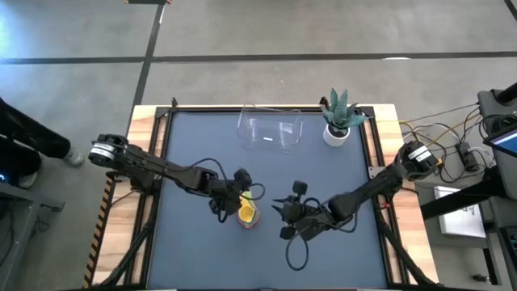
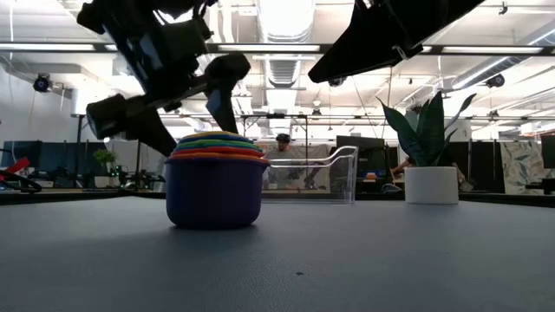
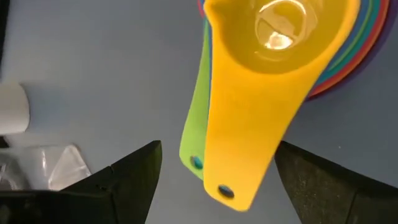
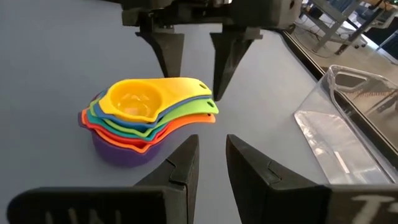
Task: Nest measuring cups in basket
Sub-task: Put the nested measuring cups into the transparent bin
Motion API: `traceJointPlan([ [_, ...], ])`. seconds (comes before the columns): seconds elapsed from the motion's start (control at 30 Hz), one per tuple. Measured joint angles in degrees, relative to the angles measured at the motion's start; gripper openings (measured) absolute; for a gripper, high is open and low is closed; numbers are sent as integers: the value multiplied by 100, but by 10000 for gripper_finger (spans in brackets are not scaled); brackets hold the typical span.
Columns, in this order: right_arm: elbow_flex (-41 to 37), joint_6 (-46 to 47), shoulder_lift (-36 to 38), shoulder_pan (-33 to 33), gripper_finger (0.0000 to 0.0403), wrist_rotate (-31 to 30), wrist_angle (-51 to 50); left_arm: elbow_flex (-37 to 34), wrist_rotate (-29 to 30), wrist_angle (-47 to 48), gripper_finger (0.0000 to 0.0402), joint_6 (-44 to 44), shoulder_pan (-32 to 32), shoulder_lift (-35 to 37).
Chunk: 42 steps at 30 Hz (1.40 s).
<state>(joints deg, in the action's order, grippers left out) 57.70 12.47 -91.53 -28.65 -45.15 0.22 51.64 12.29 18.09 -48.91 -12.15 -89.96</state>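
Note:
Next, my right gripper pushes the handles into line (image 4: 204, 117) before my left gripper closes, because the green and orange handles (image 4: 200, 111) stick out past the yellow handle.
The measuring cups (image 1: 247, 212) stand nested in one stack on the blue table, the purple cup (image 2: 215, 195) at the bottom and the yellow one (image 4: 132, 99) on top. Their handles (image 4: 186, 102) fan out together toward my left gripper (image 3: 217, 155). That gripper is open, with one finger on either side of the handle ends and a gap showing on both sides. My right gripper (image 4: 211, 146) hovers nearly closed just right of the stack, nothing between its fingers. The clear basket (image 1: 271, 129) stands at the far middle of the table.
A white pot with a green spiky plant (image 1: 338, 121) stands at the far right, beside the basket. Wooden rails and cables run along the table's left and right edges. Bare blue table lies between the stack and the basket.

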Motion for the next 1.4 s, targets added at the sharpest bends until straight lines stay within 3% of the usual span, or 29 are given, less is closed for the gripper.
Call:
traceJointPlan([
  [0.53, -12, 51, -4, 58, 70, 0, -8, 134, -464, -102, 279, -813, 563, -375],
  [0.8, -68, 65, -4, 69, 70, 0, -26, 400, -1244, -70, 265, -743, 599, -375],
  [1.27, -79, 287, -4, 75, 70, 59, -198, 400, -1182, 105, 246, -403, 603, -598],
  [1.4, -86, 567, -40, 159, 70, 332, -346, 400, -1120, 5, 247, -406, 599, -598],
])
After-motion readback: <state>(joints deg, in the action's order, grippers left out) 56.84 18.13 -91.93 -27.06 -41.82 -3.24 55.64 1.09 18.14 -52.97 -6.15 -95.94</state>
